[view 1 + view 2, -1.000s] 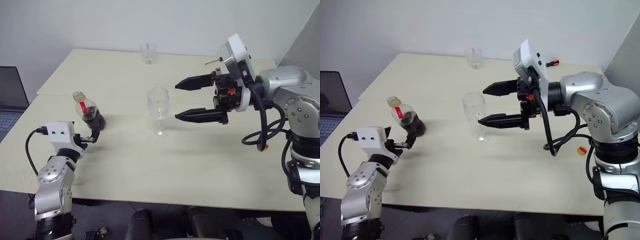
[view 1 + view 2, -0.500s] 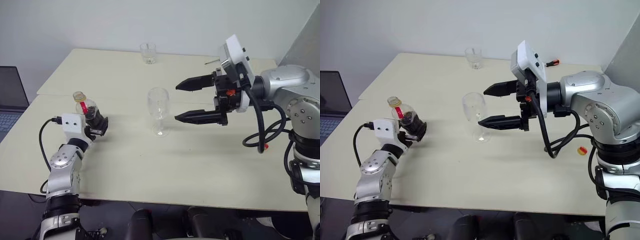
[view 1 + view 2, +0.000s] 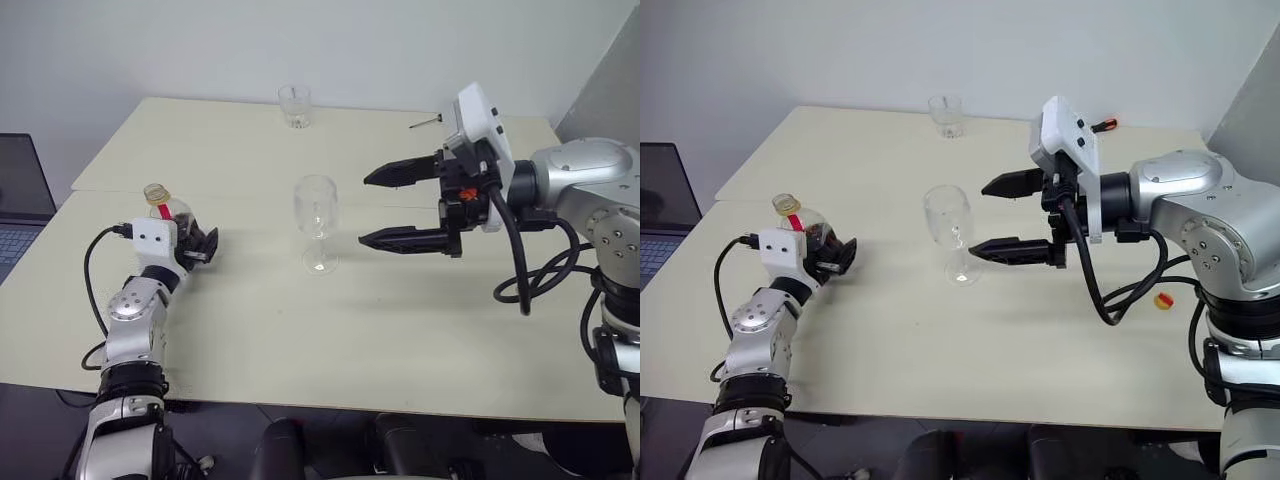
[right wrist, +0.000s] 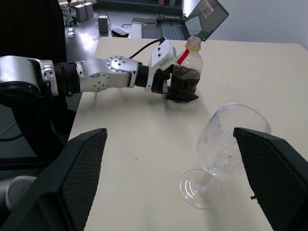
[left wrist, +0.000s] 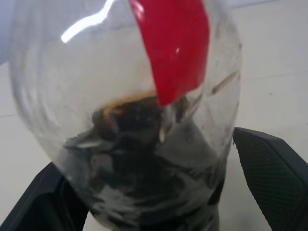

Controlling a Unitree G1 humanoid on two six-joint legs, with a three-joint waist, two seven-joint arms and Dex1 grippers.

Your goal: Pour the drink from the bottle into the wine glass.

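Note:
My gripper is going to tip the bottle, whose neck ends in an open rim (image 3: 155, 190), so the dark drink (image 5: 149, 168) will flow freely into the wine glass.
The bottle (image 3: 163, 205) stands upright on the table's left side, red strip on its shoulder, open yellowish neck on top. The dark drink (image 5: 144, 187) fills only its bulbous base. My left gripper (image 3: 187, 238) is level and open, its black fingers (image 5: 272, 168) flanking the bottle's base. The empty wine glass (image 3: 316, 212) stands upright mid-table. My right gripper (image 3: 365, 210) hovers open just right of the glass bowl, pointing left at it, nothing between its fingers. The right wrist view shows the glass (image 4: 226, 144) close and the bottle (image 4: 188, 67) beyond.
A short clear tumbler (image 3: 294, 105) stands at the table's far edge. A screwdriver (image 3: 1102, 126) lies at the far right, and a small red-yellow piece (image 3: 1163, 299) sits under my right arm. A laptop (image 3: 20, 195) is off the table's left side.
My left gripper has pushed forward so its open fingers now sit on either side of the bottle's base. My right gripper turned slightly, its tips edging away from the glass.

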